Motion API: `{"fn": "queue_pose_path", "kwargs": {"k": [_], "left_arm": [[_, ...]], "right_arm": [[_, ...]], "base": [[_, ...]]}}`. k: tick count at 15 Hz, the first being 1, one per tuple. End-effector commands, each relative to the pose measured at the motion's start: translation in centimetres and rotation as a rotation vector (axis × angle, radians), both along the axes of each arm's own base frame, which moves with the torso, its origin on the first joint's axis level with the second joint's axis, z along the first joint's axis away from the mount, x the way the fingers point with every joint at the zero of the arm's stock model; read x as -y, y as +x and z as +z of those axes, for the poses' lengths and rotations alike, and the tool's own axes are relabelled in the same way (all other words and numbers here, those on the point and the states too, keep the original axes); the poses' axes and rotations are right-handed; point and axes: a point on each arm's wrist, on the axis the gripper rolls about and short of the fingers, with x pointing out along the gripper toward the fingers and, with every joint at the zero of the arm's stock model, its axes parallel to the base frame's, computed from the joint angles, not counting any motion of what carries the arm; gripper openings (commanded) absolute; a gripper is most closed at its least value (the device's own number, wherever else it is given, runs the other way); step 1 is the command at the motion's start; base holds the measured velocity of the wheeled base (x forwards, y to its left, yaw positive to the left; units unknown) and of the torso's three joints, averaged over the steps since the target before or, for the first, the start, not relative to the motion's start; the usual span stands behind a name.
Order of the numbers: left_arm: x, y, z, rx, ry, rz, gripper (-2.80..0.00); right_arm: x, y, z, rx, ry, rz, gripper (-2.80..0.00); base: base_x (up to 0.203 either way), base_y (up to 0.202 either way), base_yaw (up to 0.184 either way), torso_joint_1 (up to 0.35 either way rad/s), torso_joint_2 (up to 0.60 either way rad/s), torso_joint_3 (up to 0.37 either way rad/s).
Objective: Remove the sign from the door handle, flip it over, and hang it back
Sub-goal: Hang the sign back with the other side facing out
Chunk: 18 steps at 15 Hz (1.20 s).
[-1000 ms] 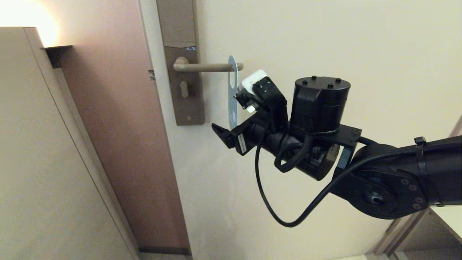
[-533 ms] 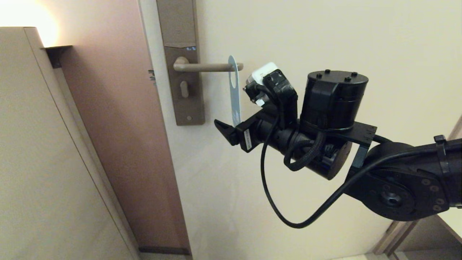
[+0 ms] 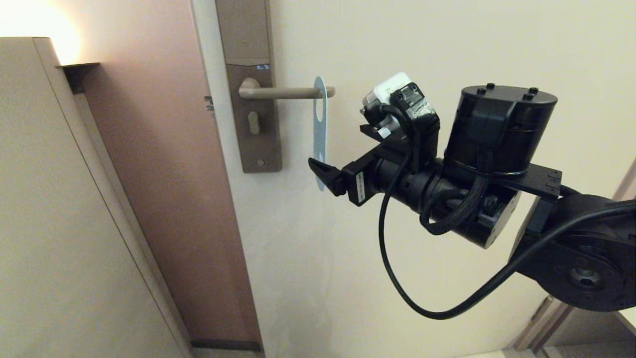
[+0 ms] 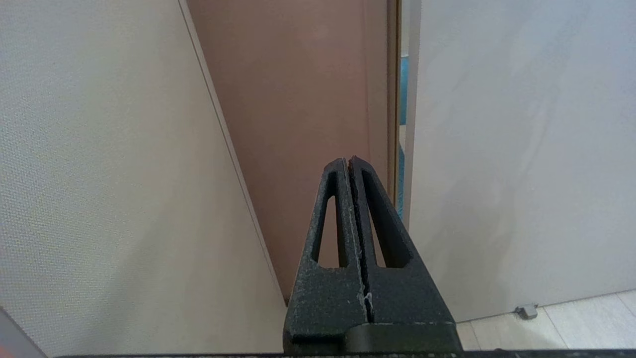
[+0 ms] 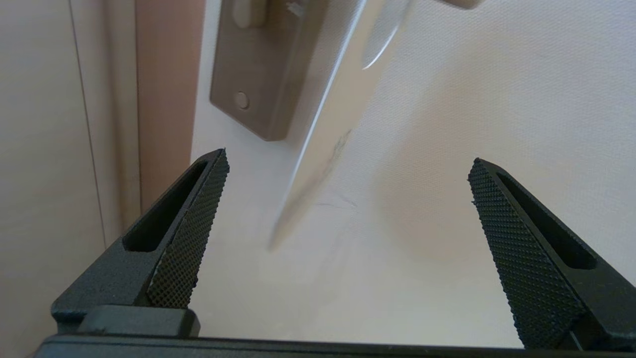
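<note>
I expect the sign [image 3: 320, 134] to slide toward the lock plate and turn flat when I push it, because the wide hole [image 3: 320, 109] is loose around the door handle.
The sign [image 3: 319, 136] hangs by its oval hole on the door handle [image 3: 283, 92], near the lever's rounded tip, seen almost edge-on with its pale bluish side toward me. The handle sits on a tall brownish lock plate [image 3: 253, 99]. My right gripper [image 3: 325, 174] is open, just right of the sign's lower end and apart from it. In the right wrist view the sign [image 5: 330, 134] hangs blurred ahead of the wide-open gripper [image 5: 348, 164], nearer the left finger. My left gripper [image 4: 348, 161] is shut and empty, parked low, facing the door frame.
The cream door [image 3: 422, 49] fills the right side. A brown door frame [image 3: 164, 174] and a beige wall panel [image 3: 59, 223] stand at the left. A black cable [image 3: 397, 278] loops below the right wrist.
My right arm has drawn back to the right and slightly up, away from the sign. The sign stays on the handle, swinging a little.
</note>
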Motion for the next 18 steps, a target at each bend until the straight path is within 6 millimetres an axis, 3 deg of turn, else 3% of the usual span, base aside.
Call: {"fn": "queue_pose_path", "kwargs": {"k": [1,7,8,18], "left_arm": [[0.00,0.01,0.00,-0.001,0.000,-0.001,-2.80],[0.00,0.01,0.00,-0.001,0.000,-0.001,-2.80],[0.00,0.01,0.00,-0.001,0.000,-0.001,-2.80],[0.00,0.01,0.00,-0.001,0.000,-0.001,-2.80]], "right_arm": [[0.62,-0.37,0.43,0.010,0.007,-0.007,0.00],[1.13,-0.18,0.42,0.009,0.006,-0.021,0.00],[1.13,-0.18,0.42,0.009,0.006,-0.021,-2.80],[0.96,0.18,0.16,0.006,-0.001,-0.031,-2.80]], "base": [[0.000,0.000,0.000,0.000,0.00,0.000],[0.000,0.000,0.000,0.000,0.00,0.000],[0.000,0.000,0.000,0.000,0.00,0.000],[0.000,0.000,0.000,0.000,0.00,0.000]]}}
